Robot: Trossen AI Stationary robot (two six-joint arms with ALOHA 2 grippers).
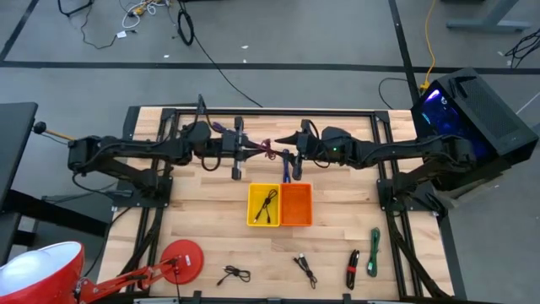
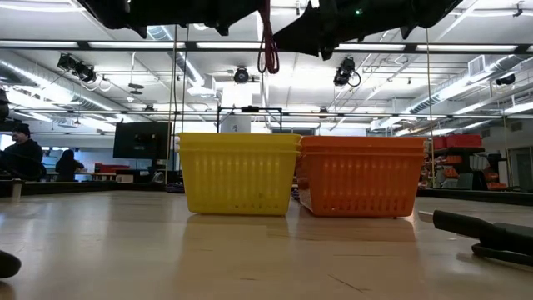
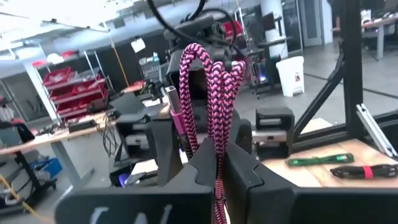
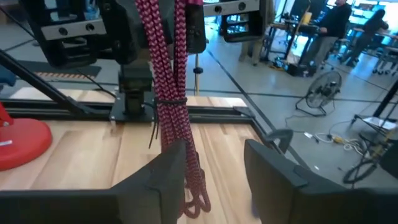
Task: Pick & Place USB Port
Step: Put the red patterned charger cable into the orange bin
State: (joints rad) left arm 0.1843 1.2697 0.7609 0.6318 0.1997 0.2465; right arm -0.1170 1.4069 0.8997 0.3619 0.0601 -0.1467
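The pink cable [image 1: 268, 149] hangs short of my right gripper's open fingers, so I should feed it in with my left gripper and pass it over for the orange bin [image 1: 295, 205].
A pink braided USB cable bundle [image 1: 267, 152] hangs in the air between my two grippers, above the far side of the yellow bin [image 1: 253, 221] and orange bin [image 1: 297, 218]. My left gripper [image 1: 245, 154] comes from the table's left and is shut on the cable. My right gripper [image 1: 289, 156] faces it from the right, open. In the right wrist view the cable [image 4: 163, 68] drops past one finger [image 4: 165, 171] of the right gripper [image 4: 214, 163]. The low view shows the cable's loop [image 2: 266, 52] hanging above the bins. My left gripper [image 3: 219, 155] pinches the bundled strands [image 3: 217, 134] of the cable between its two fingers, coming level from the table's left. The cable is lifted clear of the table, and its silver plug [image 3: 174, 102] sticks out beside the loops. My right gripper: I cannot tell whether its finger touches the cable.
The yellow bin holds a black cable [image 1: 268, 203]. Along the near edge lie two black cables [image 1: 234, 274] [image 1: 305, 268], a red-banded black bundle [image 1: 353, 268] and a green cable [image 1: 374, 250]. A red lamp base [image 1: 183, 257] stands near left. A black frame borders the table's far edge.
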